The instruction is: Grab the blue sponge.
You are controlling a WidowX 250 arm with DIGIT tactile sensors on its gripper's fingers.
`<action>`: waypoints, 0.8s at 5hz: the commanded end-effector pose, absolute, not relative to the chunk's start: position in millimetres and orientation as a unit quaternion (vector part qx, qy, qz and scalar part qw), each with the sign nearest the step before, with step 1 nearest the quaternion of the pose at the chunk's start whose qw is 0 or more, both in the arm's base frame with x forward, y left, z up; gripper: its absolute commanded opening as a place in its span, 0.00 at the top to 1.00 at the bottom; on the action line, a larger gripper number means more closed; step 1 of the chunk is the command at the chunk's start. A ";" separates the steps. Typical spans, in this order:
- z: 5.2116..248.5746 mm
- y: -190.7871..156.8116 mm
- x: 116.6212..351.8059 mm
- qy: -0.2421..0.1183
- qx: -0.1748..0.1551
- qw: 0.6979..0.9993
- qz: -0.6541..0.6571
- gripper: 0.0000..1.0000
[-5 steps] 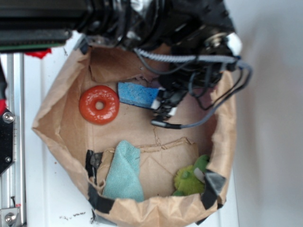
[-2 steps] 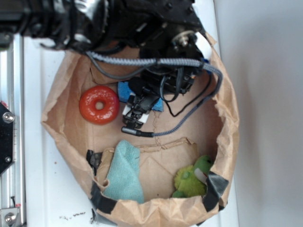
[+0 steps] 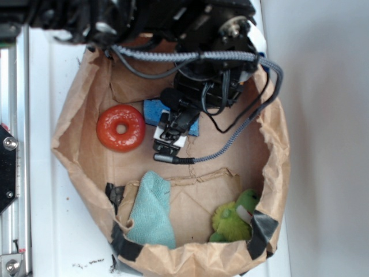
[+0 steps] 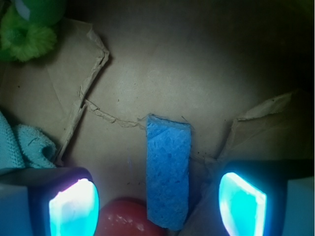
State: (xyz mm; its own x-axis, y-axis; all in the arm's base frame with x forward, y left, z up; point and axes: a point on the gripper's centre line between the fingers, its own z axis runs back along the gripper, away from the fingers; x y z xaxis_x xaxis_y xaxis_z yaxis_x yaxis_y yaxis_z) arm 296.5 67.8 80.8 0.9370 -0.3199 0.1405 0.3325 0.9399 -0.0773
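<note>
The blue sponge (image 4: 168, 173) will bring clinging threads along when I lift it, because thin loose threads (image 4: 143, 119) stick out at the sponge's far end.
The blue sponge (image 4: 168, 169) lies flat on the brown paper floor of the bag, its near end next to the red ring (image 4: 125, 219). My gripper (image 4: 157, 206) is open above it. The lit fingers (image 4: 74, 206) stand one on each side of the sponge, with clear gaps and no contact. In the exterior view the gripper (image 3: 170, 135) and arm cover the sponge's middle. Only the sponge's left end (image 3: 151, 109) and a corner beside the gripper show.
The red ring (image 3: 120, 127) sits left of the sponge. A pale teal cloth (image 3: 151, 210) and a green plush toy (image 3: 233, 218) lie at the near side. The crumpled paper bag wall (image 3: 277, 167) rings everything. A metal rail (image 3: 14, 173) runs along the left.
The arm has swung left, from the sponge's right end to over its middle, hiding most of it in the exterior view. The sponge and ring have not moved.
</note>
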 end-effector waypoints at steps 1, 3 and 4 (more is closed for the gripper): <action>63.2 58.2 315.1 -0.048 -0.030 0.982 -0.179 0.00; 55.5 56.6 315.4 -0.046 -0.009 0.979 -0.198 0.00; 60.5 53.3 312.2 -0.051 -0.020 0.984 -0.171 1.00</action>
